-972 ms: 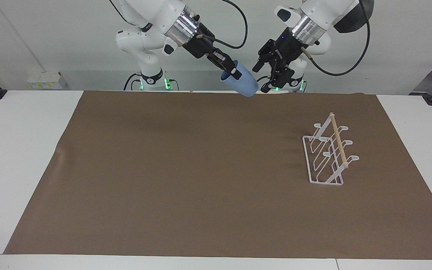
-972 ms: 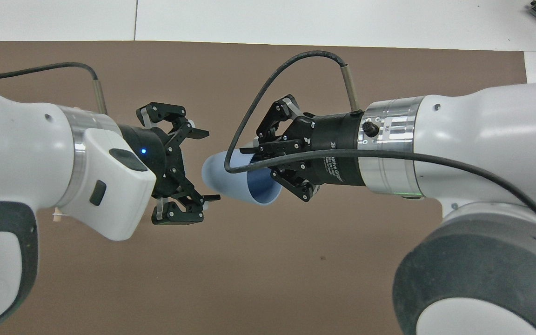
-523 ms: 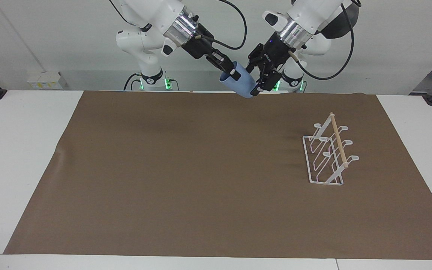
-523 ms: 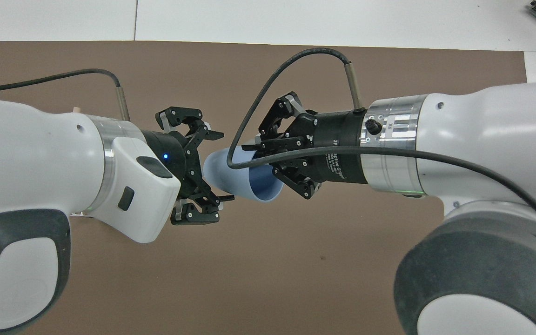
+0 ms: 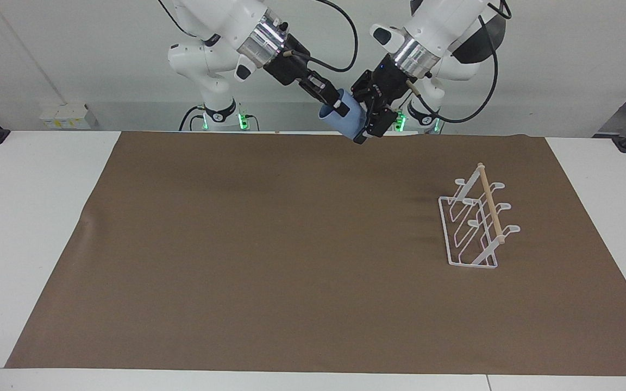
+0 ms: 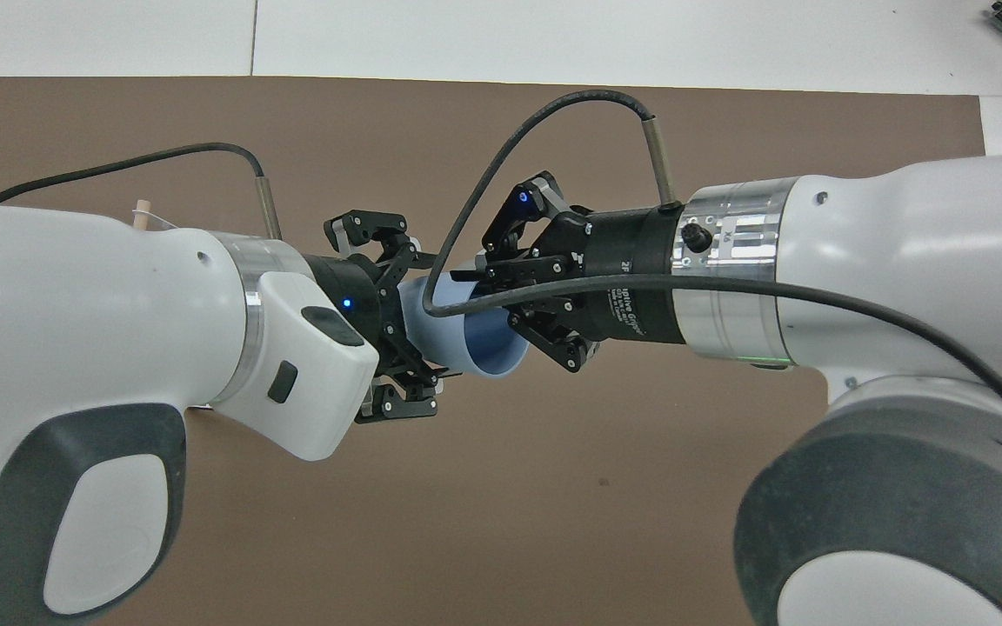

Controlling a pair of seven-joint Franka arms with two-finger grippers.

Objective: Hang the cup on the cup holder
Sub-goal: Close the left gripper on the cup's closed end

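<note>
Next, my left gripper takes hold of the closed end (image 6: 414,304) of the cup before my right gripper opens, because my right gripper is holding the cup's rim (image 6: 503,358) far from the cup holder.
The light blue cup (image 5: 352,124) hangs tilted in the air over the middle of the mat, its mouth toward the right arm. My right gripper (image 5: 339,104) is shut on the cup's rim, one finger inside; it shows in the overhead view (image 6: 477,291) with the cup (image 6: 457,335). My left gripper (image 5: 364,117) is open, its fingers straddling the cup's closed end (image 6: 423,315). The white wire cup holder (image 5: 476,228) with its wooden dowel stands on the mat toward the left arm's end; only its dowel tip (image 6: 142,213) shows overhead.
A brown mat (image 5: 264,244) covers most of the white table (image 5: 25,217). The two arms' bodies fill the lower part of the overhead view.
My left gripper has moved in from beside the cup until its open fingers lie around the cup's closed end. The right gripper and cup have barely moved.
</note>
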